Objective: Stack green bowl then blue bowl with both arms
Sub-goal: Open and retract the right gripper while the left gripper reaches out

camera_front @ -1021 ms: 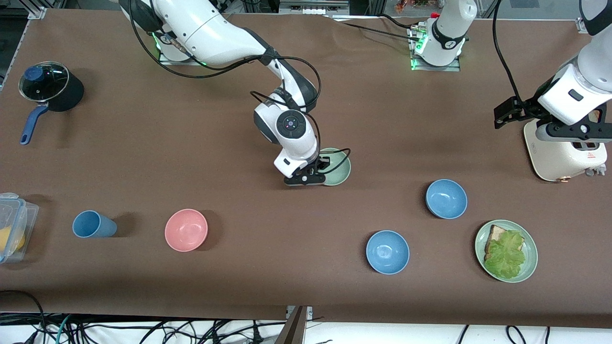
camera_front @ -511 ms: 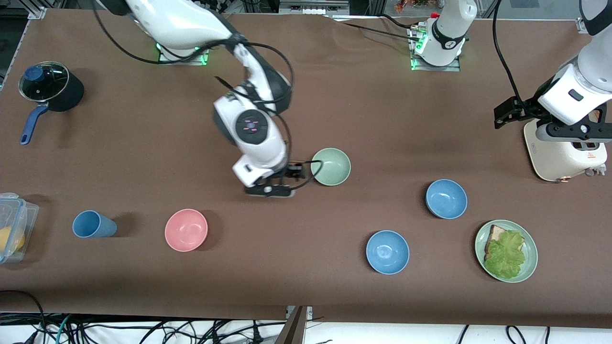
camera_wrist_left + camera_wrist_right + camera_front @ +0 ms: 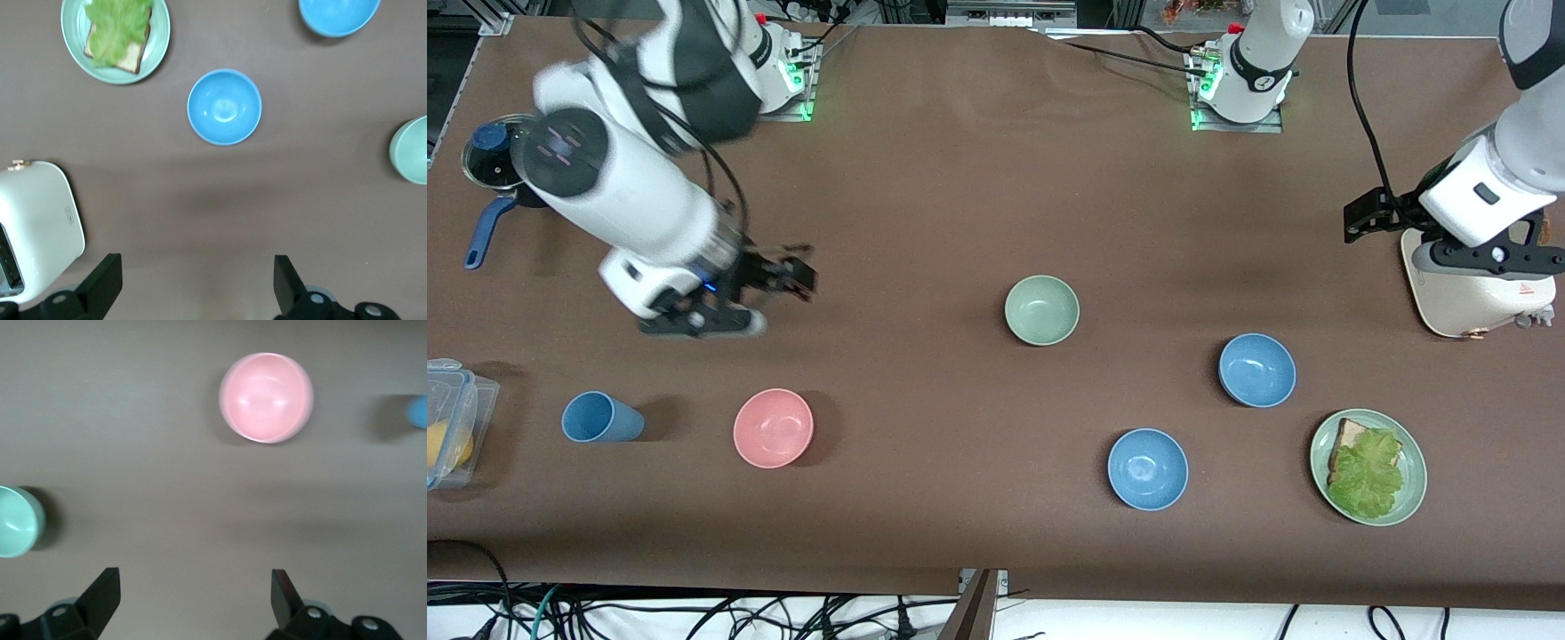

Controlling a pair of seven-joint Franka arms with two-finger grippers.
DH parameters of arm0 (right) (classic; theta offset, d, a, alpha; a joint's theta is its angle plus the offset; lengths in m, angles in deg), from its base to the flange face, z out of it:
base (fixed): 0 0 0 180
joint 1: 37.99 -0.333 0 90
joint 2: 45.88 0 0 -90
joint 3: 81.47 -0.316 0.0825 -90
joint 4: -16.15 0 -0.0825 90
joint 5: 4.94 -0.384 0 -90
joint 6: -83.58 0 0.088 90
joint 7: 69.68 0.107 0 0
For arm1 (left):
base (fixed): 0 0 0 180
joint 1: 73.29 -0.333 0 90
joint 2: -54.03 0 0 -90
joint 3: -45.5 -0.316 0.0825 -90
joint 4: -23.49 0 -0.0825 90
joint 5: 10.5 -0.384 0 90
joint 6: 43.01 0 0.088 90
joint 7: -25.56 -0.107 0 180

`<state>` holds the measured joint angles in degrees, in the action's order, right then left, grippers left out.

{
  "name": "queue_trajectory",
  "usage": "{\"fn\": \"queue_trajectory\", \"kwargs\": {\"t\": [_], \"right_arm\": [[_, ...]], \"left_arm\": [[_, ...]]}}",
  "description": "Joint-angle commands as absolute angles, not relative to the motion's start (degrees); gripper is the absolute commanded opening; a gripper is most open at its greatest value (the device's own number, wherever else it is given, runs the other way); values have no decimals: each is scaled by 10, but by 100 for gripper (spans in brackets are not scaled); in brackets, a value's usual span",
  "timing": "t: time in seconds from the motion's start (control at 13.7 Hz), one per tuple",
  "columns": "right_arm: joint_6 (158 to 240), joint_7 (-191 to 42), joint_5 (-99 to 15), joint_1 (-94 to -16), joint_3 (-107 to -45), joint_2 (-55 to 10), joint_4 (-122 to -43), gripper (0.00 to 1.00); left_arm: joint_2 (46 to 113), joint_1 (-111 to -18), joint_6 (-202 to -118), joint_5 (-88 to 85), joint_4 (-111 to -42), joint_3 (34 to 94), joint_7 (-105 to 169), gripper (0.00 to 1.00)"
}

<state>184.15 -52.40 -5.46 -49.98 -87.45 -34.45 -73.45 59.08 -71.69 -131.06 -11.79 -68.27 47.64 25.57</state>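
Note:
The blue bowl should sit inside the green bowl and almost hide it when the robot lowers the blue one, because both bowls are empty and their rims are equally wide.
The pale green bowl sits upright and empty mid-table; it also shows at the edge of the left wrist view and of the right wrist view. One blue bowl lies toward the left arm's end, and a second blue bowl lies nearer the front camera. My right gripper is open and empty over bare table, well away from the green bowl. My left gripper is open and empty, waiting over the toaster's edge.
A white toaster stands under the left gripper. A green plate with bread and lettuce is near the blue bowls. A pink bowl, a blue cup, a black pot and a plastic box are at the right arm's end.
My right gripper has left the green bowl and swung back toward the right arm's end of the table, empty. The green bowl stays put. The left arm has barely moved.

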Motion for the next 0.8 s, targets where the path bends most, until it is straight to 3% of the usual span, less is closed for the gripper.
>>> {"fn": "queue_trajectory", "kwargs": {"t": [0.0, 0.22, 0.44, 0.73], "right_arm": [[1825, -584, -77, -493, -816, -450, -835, 100], [1805, -637, -103, -493, -755, -452, -821, 100], [1804, -634, -101, -492, -743, -440, -797, 100], [1812, -632, -93, -490, -736, -439, -780, 100]], "left_arm": [[632, -737, -1288, -111, -669, 476, 234, 100], [706, -743, -1326, -109, -669, 476, 234, 100], [784, -743, -1438, -110, -674, 476, 209, 100], [850, -752, -1632, -109, -734, 476, 139, 100]]}}
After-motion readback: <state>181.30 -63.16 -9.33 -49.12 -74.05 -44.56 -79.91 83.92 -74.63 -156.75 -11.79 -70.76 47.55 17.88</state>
